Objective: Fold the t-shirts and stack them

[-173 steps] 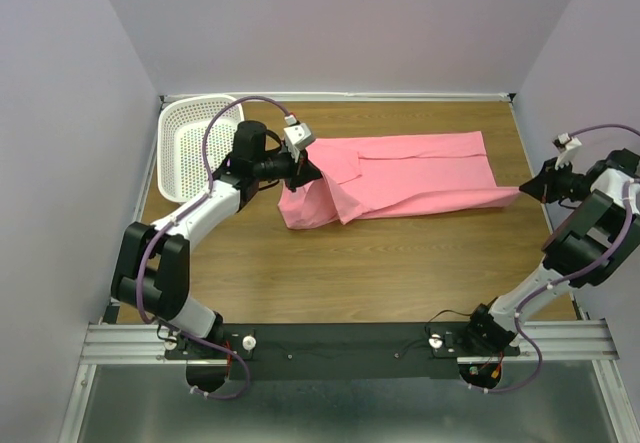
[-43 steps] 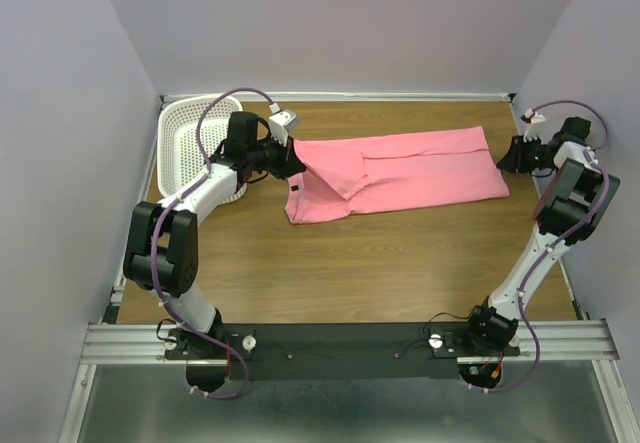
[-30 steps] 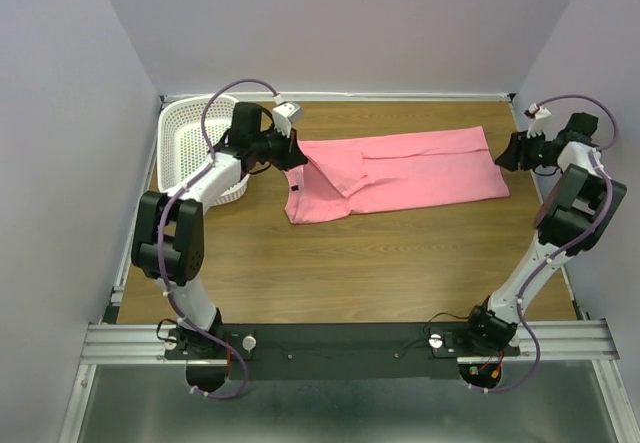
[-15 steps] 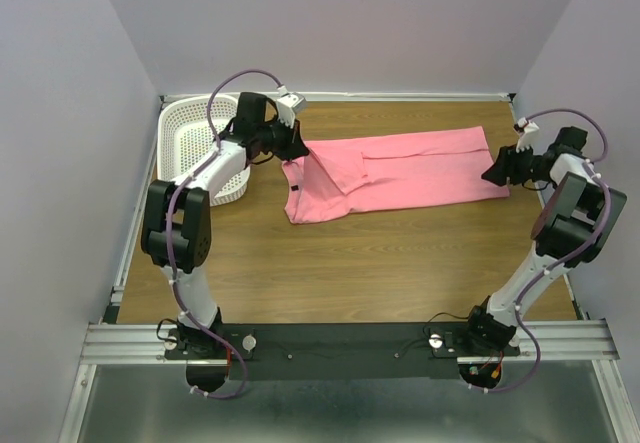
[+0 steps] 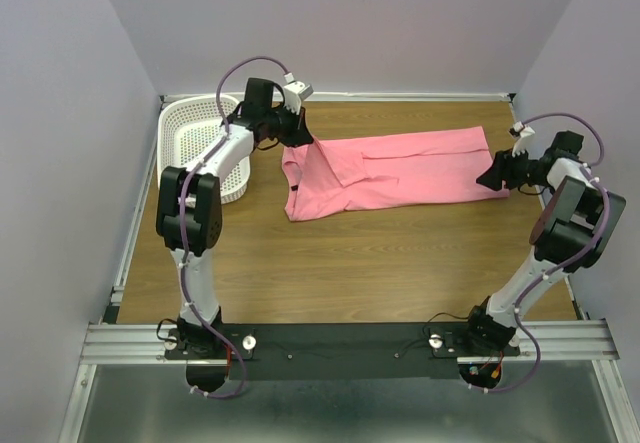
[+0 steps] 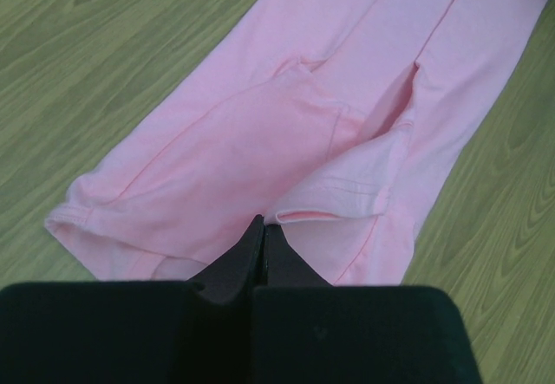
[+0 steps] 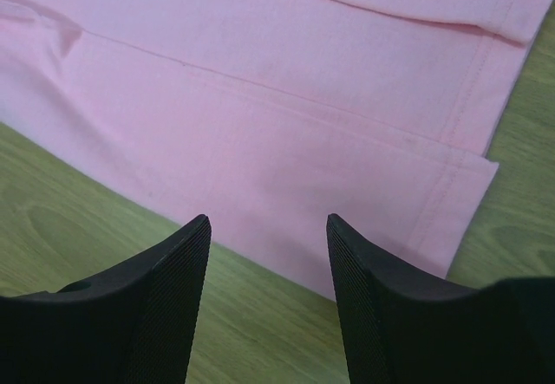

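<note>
The robot's left gripper holds the t-shirt's folded edge [image 6: 303,215], and the strip's far side [image 5: 337,145] lies open ahead of it, so the gripper keeps pulling that edge inward until it rests there.
A salmon-pink t-shirt [image 5: 400,168] lies folded into a long strip across the far half of the wooden table. My left gripper [image 5: 297,141] sits at the strip's left end, shut on a folded edge of the cloth; in the left wrist view the black fingertips [image 6: 263,228] pinch that edge with the t-shirt [image 6: 286,133] spread beyond them. My right gripper [image 5: 488,179] is at the strip's right end, open. In the right wrist view its fingers [image 7: 267,224] straddle the near hem of the t-shirt [image 7: 286,81] just above the wood, holding nothing.
A white perforated basket [image 5: 190,148] stands at the far left, close behind my left arm. Purple walls close in the table on three sides. Bare wood [image 5: 350,263] stretches from the shirt to the arm bases.
My left gripper has moved towards the far edge, pulling the shirt's left end with it. My right gripper has come down onto the shirt's right hem and opened.
</note>
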Robot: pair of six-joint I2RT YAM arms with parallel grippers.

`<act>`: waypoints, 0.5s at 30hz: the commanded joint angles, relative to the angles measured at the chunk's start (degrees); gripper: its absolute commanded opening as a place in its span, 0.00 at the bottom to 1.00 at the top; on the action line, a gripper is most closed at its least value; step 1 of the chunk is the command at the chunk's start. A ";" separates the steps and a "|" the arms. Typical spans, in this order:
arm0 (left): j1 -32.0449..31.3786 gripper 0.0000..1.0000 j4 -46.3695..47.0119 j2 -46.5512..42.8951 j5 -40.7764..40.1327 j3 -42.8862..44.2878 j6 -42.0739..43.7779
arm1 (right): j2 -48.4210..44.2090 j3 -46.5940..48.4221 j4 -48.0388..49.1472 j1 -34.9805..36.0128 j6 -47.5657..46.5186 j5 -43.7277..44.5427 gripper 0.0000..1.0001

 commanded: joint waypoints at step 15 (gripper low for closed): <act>-2.86 0.00 -11.08 11.05 -3.70 16.71 2.24 | -8.68 -4.89 -0.05 10.44 -3.40 0.14 0.65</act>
